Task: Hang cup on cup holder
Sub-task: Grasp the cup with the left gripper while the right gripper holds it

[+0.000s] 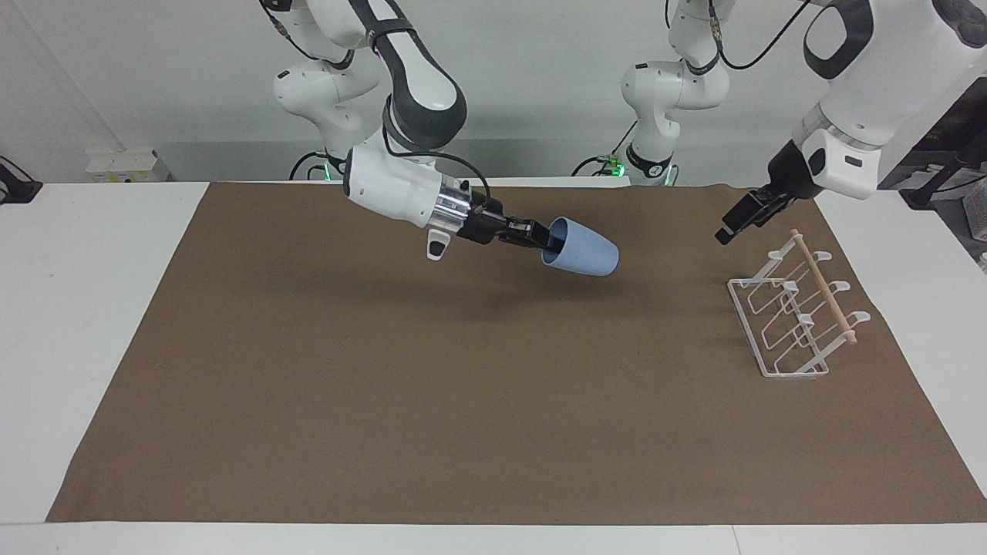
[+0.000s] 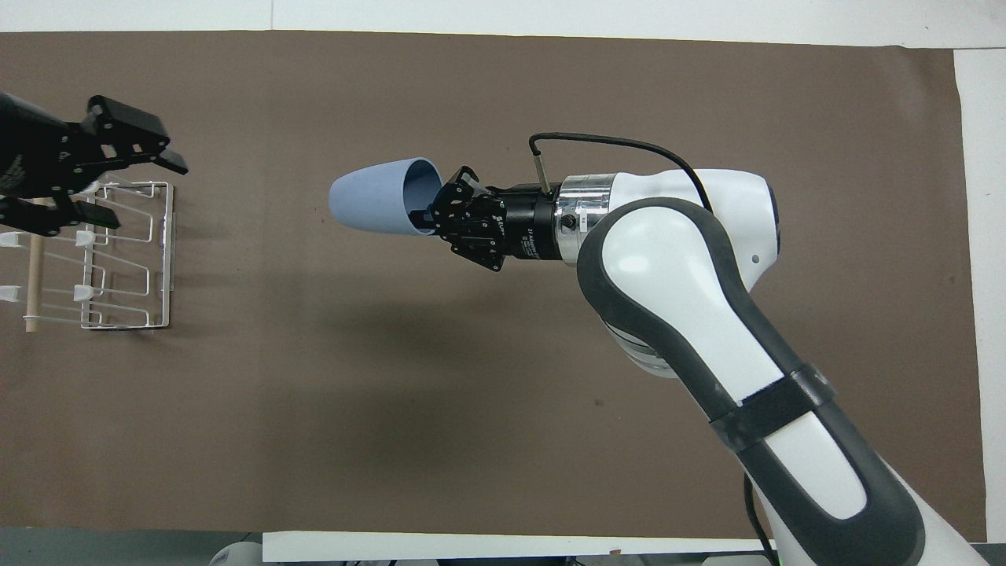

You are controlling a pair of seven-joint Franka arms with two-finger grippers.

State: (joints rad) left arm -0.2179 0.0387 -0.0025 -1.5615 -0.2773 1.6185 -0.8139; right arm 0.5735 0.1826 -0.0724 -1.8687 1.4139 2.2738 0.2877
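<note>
The light-blue cup (image 2: pixel 382 197) will rest upside down when I hang it on the white wire cup holder's pegs (image 2: pixel 119 272), because they point upward.
The light-blue cup (image 1: pixel 582 248) (image 2: pixel 377 206) hangs on its side in the air over the middle of the mat. Its mouth faces my right gripper (image 1: pixel 546 237) (image 2: pixel 431 220), which is shut on the rim with one finger inside. The cup's bottom points toward the left arm's end of the table. There the white wire cup holder (image 1: pixel 823 289) (image 2: pixel 33 267) stands on the mat, nothing on its prongs. My left gripper (image 1: pixel 729 229) (image 2: pixel 137 191) is open and holds nothing. It hovers over the holder's corner that faces the cup.
A brown mat (image 1: pixel 463 401) covers most of the white table (image 1: pixel 92 308). A small white box (image 1: pixel 127 163) sits at the table's edge by the wall, toward the right arm's end.
</note>
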